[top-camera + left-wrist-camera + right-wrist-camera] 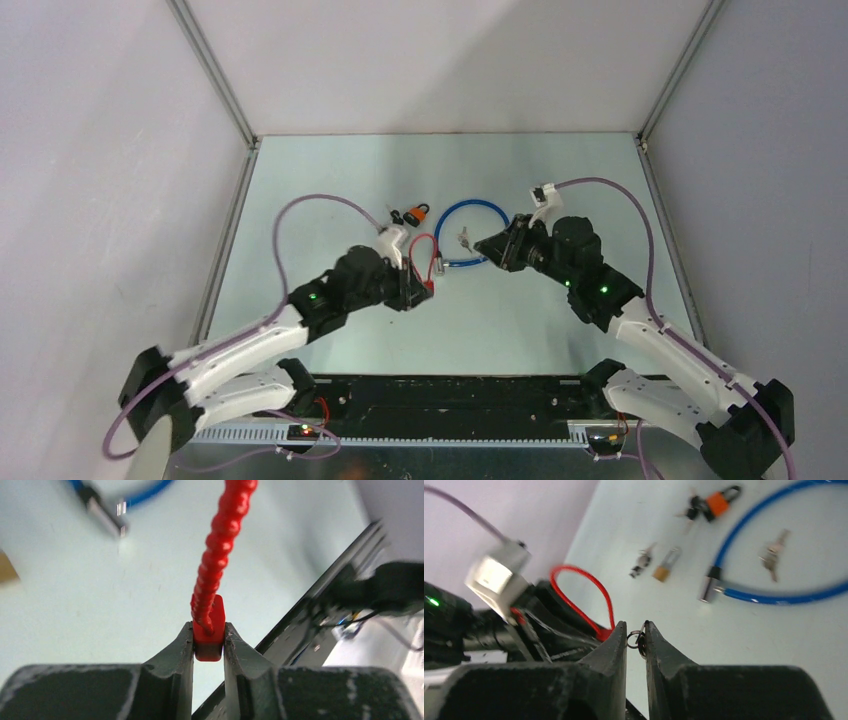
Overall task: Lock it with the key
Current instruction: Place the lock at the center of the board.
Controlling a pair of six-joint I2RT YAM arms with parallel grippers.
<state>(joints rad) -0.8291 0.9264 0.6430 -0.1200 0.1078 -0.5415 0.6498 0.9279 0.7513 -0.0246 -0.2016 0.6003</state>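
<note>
Both ends of the red cable reach the red lock body (604, 633). I should go on lowering the key with my right gripper and release it by the lock (441, 308).
My left gripper (418, 290) is shut on the red lock body (209, 637) of a red cable lock. Its ribbed red cable (220, 540) rises from the body and loops over the table (425, 250). My right gripper (483, 243) is to the right of it, shut on a small key with a wire ring (636, 640) pinched between the fingertips. In the right wrist view the red loop (589, 587) and the left arm lie just beyond those tips. How the key is turned is hard to tell.
A blue cable lock (480, 230) with a metal end (706, 590) lies mid-table, with loose keys (772, 555) inside its loop. An orange padlock with keys (418, 213) lies behind. A small brass padlock (663, 570) and another key (642, 562) lie nearby.
</note>
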